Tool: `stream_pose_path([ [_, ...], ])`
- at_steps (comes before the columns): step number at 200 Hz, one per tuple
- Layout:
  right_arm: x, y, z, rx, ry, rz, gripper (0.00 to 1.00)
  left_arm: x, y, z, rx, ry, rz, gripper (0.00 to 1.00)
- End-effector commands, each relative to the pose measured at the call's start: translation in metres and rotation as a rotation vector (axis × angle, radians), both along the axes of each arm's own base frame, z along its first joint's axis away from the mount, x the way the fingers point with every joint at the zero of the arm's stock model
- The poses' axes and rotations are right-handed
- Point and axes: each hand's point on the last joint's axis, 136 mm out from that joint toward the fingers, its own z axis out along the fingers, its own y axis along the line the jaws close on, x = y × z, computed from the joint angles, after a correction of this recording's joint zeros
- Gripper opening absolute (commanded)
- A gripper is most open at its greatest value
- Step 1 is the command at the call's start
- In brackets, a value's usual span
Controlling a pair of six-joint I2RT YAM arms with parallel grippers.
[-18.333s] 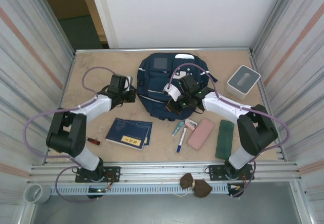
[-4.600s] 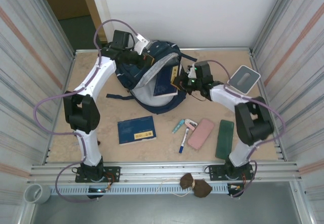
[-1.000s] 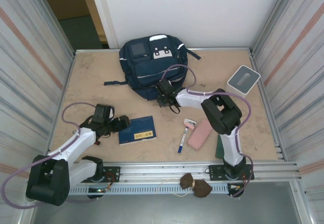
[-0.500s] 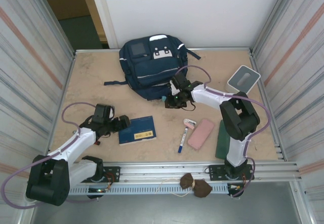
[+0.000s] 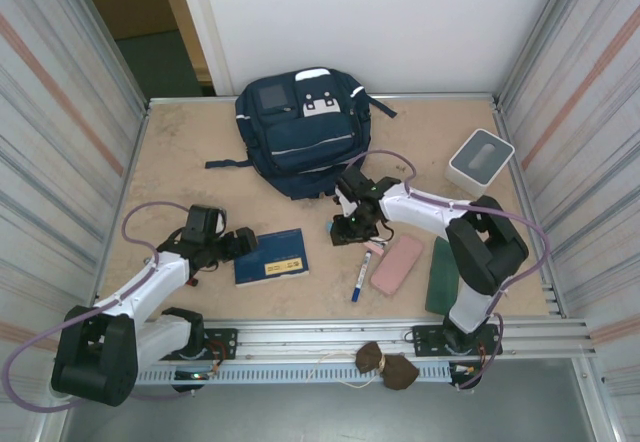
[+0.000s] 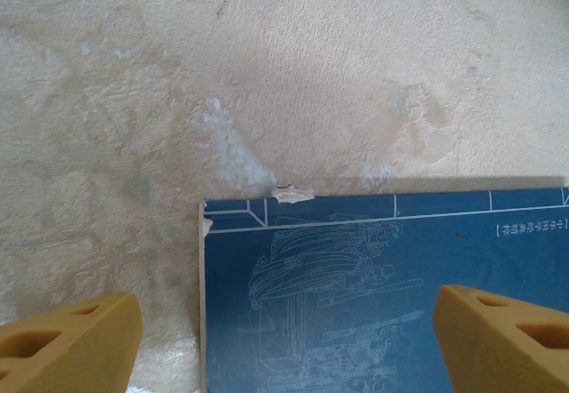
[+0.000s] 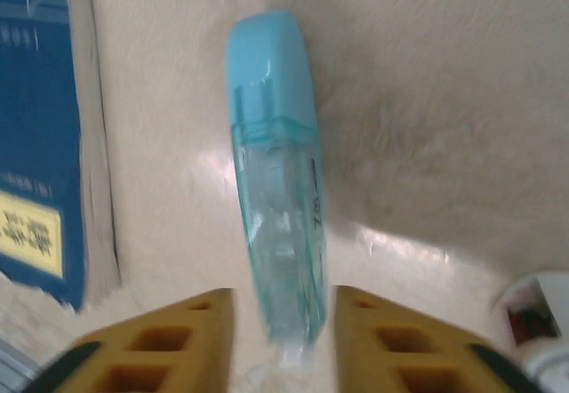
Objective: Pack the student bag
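The blue notebook's long side (image 5: 275,235) is toward the student bag, so my left gripper and my right gripper should first turn the notebook's short end (image 5: 303,250) to the bag together.
The student bag (image 5: 300,132), a navy backpack, lies closed at the back centre of the table. A turquoise see-through pen-shaped item (image 7: 276,188), just let go, is in the air between the fingers of my right gripper (image 7: 284,340), with a small gap on each side. From above, that right gripper (image 5: 347,226) sits just in front of the bag, with the turquoise item (image 5: 330,226) poking out to its left. My left gripper (image 6: 284,348) is wide open above the corner of a flat blue notebook (image 6: 382,295). In the top view the left gripper (image 5: 240,244) is at the left edge of the notebook (image 5: 270,256).
A marker (image 5: 358,280), a pink case (image 5: 397,262), a dark green case (image 5: 444,274) and a small white item (image 5: 375,246) lie at front right. A grey-white box (image 5: 480,160) stands at back right. Metal walls close in both sides.
My right gripper has moved from the bag's front edge toward the near side with the turquoise item, and its jaws have parted from it. The left arm has moved from the bag down to over the notebook.
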Motion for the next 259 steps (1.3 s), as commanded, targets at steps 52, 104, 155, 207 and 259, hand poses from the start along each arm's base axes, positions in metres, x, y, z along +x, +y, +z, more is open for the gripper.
stream_pose_path([
  [52,-0.003,0.064,0.056,0.185,-0.152,0.052,0.63,-0.003,-0.002,0.003,-0.016,0.006,0.001,0.85],
  [104,-0.018,0.114,0.028,0.243,-0.088,-0.005,0.67,-0.017,-0.011,0.0,-0.049,0.037,-0.015,0.83],
  [155,-0.011,0.118,-0.006,0.182,-0.07,-0.094,0.65,-0.031,-0.003,-0.012,-0.012,0.104,0.027,0.79],
  [207,-0.014,0.138,-0.006,0.288,-0.028,-0.098,0.45,-0.047,-0.024,-0.02,-0.09,0.164,-0.033,0.63],
  [259,0.007,0.138,0.019,0.392,-0.092,-0.141,0.08,-0.051,-0.036,-0.014,-0.184,0.144,-0.037,0.49],
])
